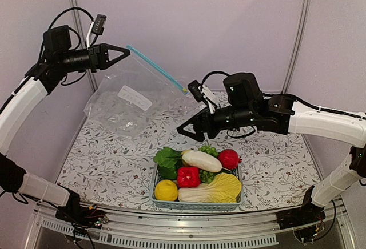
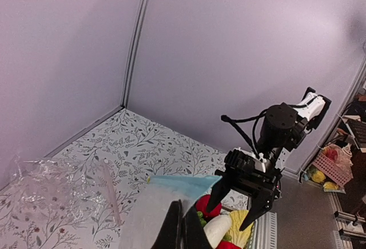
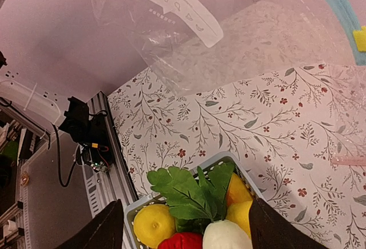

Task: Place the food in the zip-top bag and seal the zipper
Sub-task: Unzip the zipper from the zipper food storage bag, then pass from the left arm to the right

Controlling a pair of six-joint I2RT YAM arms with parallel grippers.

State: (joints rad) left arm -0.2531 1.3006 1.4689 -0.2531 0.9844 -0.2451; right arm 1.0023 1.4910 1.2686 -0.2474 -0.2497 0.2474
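The zip-top bag is hanging from its corner [image 1: 130, 48] in my left gripper, so my right gripper should pinch the teal zipper's middle [image 1: 155, 66] before my left gripper opens.
My left gripper [image 1: 127, 51] is shut on a corner of the zip-top bag [image 1: 128, 103] and holds it high at the left, so the clear bag hangs above the table. The teal zipper [image 1: 157, 67] slopes down toward my right gripper [image 1: 187, 135], which is open and empty just above the food. In a basket lie green leaves [image 1: 167, 160], a white radish [image 1: 201, 160], a red fruit [image 1: 229, 159], a red pepper [image 1: 188, 176], a lemon [image 1: 166, 190] and a cabbage [image 1: 213, 189]. In the left wrist view my fingers [image 2: 180, 203] pinch the bag at one end of the zipper [image 2: 183, 183]. The right wrist view shows the leaves [image 3: 191, 195] between my open fingers.
The light-blue basket [image 1: 197, 205] stands at the near middle of the floral table cover [image 1: 103, 157]. Grey walls close the back and sides. The bag's whitish label [image 1: 135, 97] faces up. The metal rail [image 1: 189, 235] runs along the front edge.
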